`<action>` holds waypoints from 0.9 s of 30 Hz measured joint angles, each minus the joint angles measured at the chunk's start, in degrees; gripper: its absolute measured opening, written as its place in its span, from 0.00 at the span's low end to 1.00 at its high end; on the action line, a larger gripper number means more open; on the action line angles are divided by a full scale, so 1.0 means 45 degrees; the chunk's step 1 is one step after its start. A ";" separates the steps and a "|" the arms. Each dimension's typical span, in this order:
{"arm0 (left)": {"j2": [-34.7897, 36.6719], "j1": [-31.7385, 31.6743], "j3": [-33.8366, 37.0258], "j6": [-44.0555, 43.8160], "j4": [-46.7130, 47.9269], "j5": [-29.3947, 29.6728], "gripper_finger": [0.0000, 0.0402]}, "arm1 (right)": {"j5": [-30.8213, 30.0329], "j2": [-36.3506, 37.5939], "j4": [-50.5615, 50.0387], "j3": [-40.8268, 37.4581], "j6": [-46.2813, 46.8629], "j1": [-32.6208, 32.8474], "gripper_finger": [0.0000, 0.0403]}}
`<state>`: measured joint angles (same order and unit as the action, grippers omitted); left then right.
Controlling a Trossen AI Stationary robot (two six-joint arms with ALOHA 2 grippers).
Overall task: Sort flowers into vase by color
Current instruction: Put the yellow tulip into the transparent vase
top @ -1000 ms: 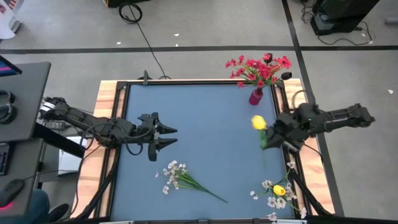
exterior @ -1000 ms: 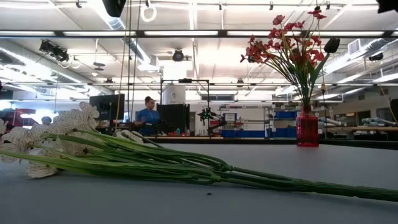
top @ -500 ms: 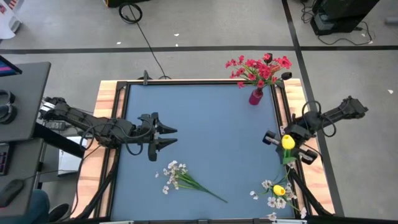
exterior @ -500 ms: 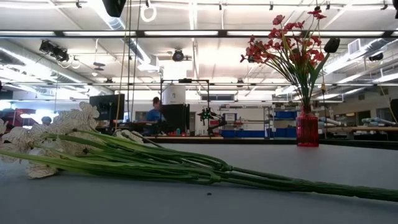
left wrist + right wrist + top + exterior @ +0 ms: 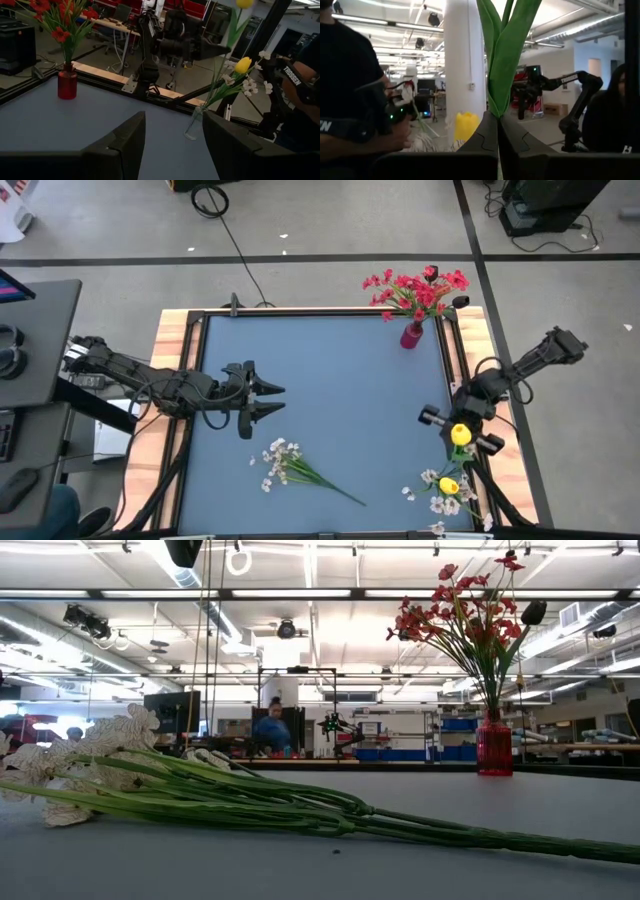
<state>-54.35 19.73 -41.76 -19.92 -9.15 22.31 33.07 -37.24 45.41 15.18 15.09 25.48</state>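
Observation:
My right gripper goes on lowering the yellow tulip it holds until the stem rests inside the vase. The tulip stands upright, and its stem (image 5: 219, 69) leads down to the clear vase's opening (image 5: 201, 107).
My right gripper (image 5: 462, 423) is shut on a yellow tulip (image 5: 460, 435) near the table's right edge, just short of a clear vase (image 5: 194, 123). That vase holds another yellow tulip (image 5: 243, 65) and white blossoms (image 5: 436, 502) at the near right corner. A red vase (image 5: 411, 336) with red flowers (image 5: 418, 288) stands at the far right. A spray of white flowers (image 5: 285, 464) lies on its side on the table. My left gripper (image 5: 278, 400) hovers open at the left, holding nothing. My right gripper pinches the tulip's green stem and leaves (image 5: 499, 102) between its two shut fingers. The tulip stands upright above the fingers, with its blossom (image 5: 244, 2) at the top. It is lifted clear of the table.
A black frame (image 5: 320, 311) and wooden rails (image 5: 170, 360) border the blue table top. Bare table lies between the two arms. People and other equipment show in the room behind.
My right gripper has carried the tulip from the middle right toward the table's right edge, then toward the near edge and the clear vase. It has sunk a little and turned, so the tulip now stands upright. My left gripper has kept still.

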 joint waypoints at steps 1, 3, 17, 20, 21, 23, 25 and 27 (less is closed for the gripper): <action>0.0000 0.0000 -0.0002 0.0000 -0.0002 0.0000 0.51 | 0.0009 -0.0054 0.0001 0.0000 -0.0076 0.0045 0.00; 0.0000 0.0002 0.0000 0.0000 0.0001 0.0005 0.51 | 0.0179 -0.0177 0.0009 0.0000 -0.0121 0.0136 0.00; 0.0000 0.0000 -0.0002 0.0000 0.0001 0.0000 0.51 | 0.1782 -0.1204 -0.0082 0.0005 -0.1354 0.0421 0.01; 0.0000 0.0002 0.0000 0.0000 0.0001 0.0005 0.51 | 0.2124 -0.1351 -0.0091 0.0005 -0.1459 0.0421 0.03; 0.0000 0.0000 -0.0001 0.0000 -0.0003 0.0000 0.51 | 0.2284 -0.1377 -0.0078 0.0005 -0.1523 0.0421 0.04; 0.0000 0.0000 0.0000 0.0004 -0.0003 0.0000 0.51 | 0.2433 -0.1406 -0.0085 0.0005 -0.1589 0.0421 0.06; 0.0000 0.0000 0.0000 0.0000 -0.0003 0.0000 0.51 | 0.2489 -0.1403 -0.0092 0.0005 -0.1586 0.0421 0.08; -0.0003 0.0000 -0.0002 0.0003 0.0001 0.0005 0.51 | 0.2474 -0.1401 -0.0094 0.0005 -0.1427 0.0421 0.11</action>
<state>-54.36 19.73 -41.77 -19.91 -9.15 22.33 44.21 -43.55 44.99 15.20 8.67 27.38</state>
